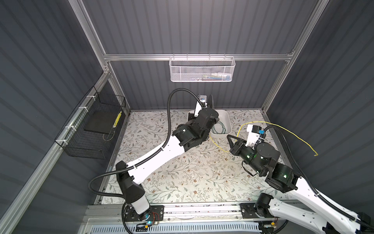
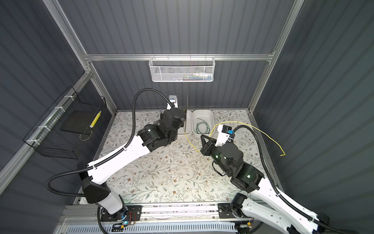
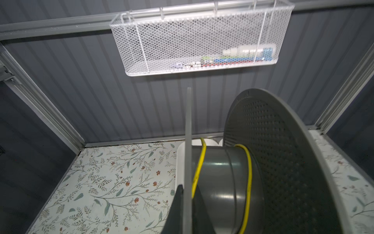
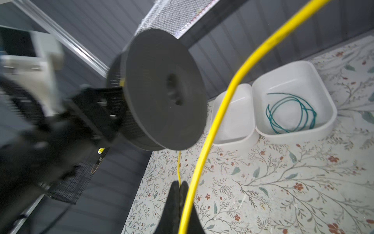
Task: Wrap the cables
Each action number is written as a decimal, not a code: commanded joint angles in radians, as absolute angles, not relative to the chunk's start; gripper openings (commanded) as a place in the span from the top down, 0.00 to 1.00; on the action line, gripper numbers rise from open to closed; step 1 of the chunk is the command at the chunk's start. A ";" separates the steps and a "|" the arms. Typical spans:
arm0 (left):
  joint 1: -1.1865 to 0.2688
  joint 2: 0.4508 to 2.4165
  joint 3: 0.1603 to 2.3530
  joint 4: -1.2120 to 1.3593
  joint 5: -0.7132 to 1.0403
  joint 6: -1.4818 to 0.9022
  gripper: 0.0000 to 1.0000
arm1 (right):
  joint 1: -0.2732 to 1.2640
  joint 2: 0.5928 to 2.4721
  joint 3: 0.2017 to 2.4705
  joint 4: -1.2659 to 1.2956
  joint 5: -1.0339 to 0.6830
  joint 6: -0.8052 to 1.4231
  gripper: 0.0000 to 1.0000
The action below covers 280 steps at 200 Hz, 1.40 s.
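The yellow cable runs from under the spool (image 2: 187, 137) to my right gripper in front, so next I raise the cable over the spool toward the white trays (image 2: 203, 118).
My left gripper (image 3: 189, 195) is shut on the thin edge of one flange of a grey spool (image 3: 222, 182) and holds it up above the back of the table. The yellow cable (image 3: 249, 178) lies in two turns round the spool's core. From the spool it drops to my right gripper (image 4: 179, 184), which is shut on the yellow cable (image 4: 222, 105). In a top view the right gripper (image 1: 230, 149) is right of the spool, high over the table. The cable's free length (image 1: 283, 129) arcs away to the right. The green cable (image 2: 202, 126) lies coiled in a white tray (image 2: 212, 121).
A second white tray (image 2: 189, 131) with nothing showing in it stands beside the first, partly behind the spool. A white mesh basket (image 1: 202, 69) hangs on the back rail. A black wire basket (image 1: 91, 129) hangs on the left wall. The yellow cable's end (image 1: 314, 155) hangs past the table's right edge.
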State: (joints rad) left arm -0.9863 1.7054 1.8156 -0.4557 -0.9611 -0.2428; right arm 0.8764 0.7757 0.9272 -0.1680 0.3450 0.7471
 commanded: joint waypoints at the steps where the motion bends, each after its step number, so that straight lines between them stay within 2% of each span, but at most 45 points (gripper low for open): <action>1: -0.969 1.720 1.861 -0.478 -1.031 -0.225 1.00 | 0.902 0.807 1.044 -0.200 0.361 0.637 1.00; 56: -0.969 1.648 1.659 -0.505 -0.959 -0.256 1.00 | 0.829 0.960 1.307 -0.222 0.247 0.537 1.00; 114: -0.969 1.481 1.477 -0.620 -0.901 -0.314 1.00 | 0.776 1.038 1.397 -0.295 0.159 0.573 1.00; 150: -0.968 1.415 1.425 -0.673 -0.872 -0.345 1.00 | 0.776 1.033 1.379 -0.310 0.159 0.581 1.00; 182: -0.968 1.438 1.424 -0.710 -0.851 -0.341 1.00 | 0.742 1.046 1.382 -0.305 0.134 0.588 1.00; 236: -0.969 1.446 1.346 -0.705 -0.806 -0.310 1.00 | 0.559 1.156 1.496 -0.304 -0.031 0.613 1.00; 280: -0.974 1.442 1.355 -0.740 -0.757 -0.307 1.00 | 0.477 1.269 1.593 -0.295 -0.129 0.628 1.00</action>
State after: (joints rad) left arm -0.9867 1.4410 1.3785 -0.5785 -0.7517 -0.3565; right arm 0.5449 1.2655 1.5009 -0.4114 -0.1154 0.6243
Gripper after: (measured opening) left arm 0.085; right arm 0.043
